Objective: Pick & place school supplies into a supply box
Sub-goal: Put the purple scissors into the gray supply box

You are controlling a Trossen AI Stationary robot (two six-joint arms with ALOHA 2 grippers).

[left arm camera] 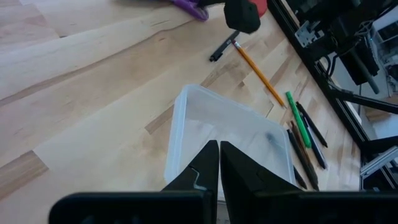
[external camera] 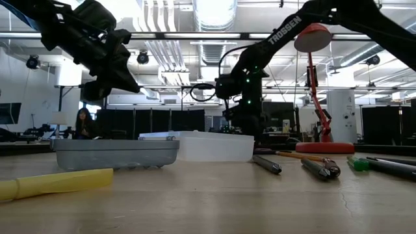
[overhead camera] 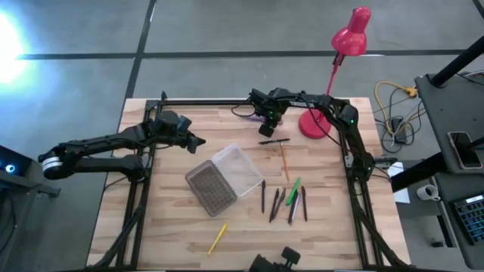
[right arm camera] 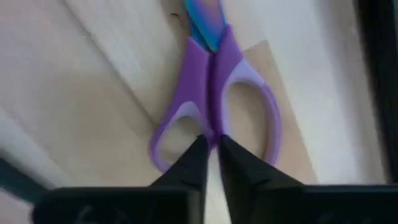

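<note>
The larger loop's inner bar (right arm camera: 219, 104) should be gripped alone after I open and lower around it, as my right fingers sit shallow where the two purple loops meet (right arm camera: 211, 127).
The purple-handled scissors (right arm camera: 211, 68) lie near the table's far edge, under my right gripper (right arm camera: 212, 142), which points down and is shut on them. My left gripper (left arm camera: 219, 148) hangs shut over the table's left part, above and left of the supply box. The supply box lies open, a clear half (overhead camera: 238, 168) beside a ribbed grey half (overhead camera: 210, 187). A black pen (overhead camera: 274, 140), an orange pencil (overhead camera: 285, 161), a green pen (overhead camera: 293, 189) and several dark pens (overhead camera: 276, 202) lie flat right of the box. A yellow pencil (overhead camera: 218, 237) lies near the front edge. My right gripper pinches the scissors where the two purple handle loops meet (right arm camera: 211, 121), between its two fingers. The fingers (right arm camera: 194, 155) come from above, pointing down, one on each side of the joined inner bars. The scissors lie flat on the table top.
A red desk lamp (overhead camera: 333, 75) stands with its base (overhead camera: 314, 122) at the far right corner, close beside my right gripper. Black frame rails run along the table's left, right and far edges. Bare wood lies between the box and the near edge.
</note>
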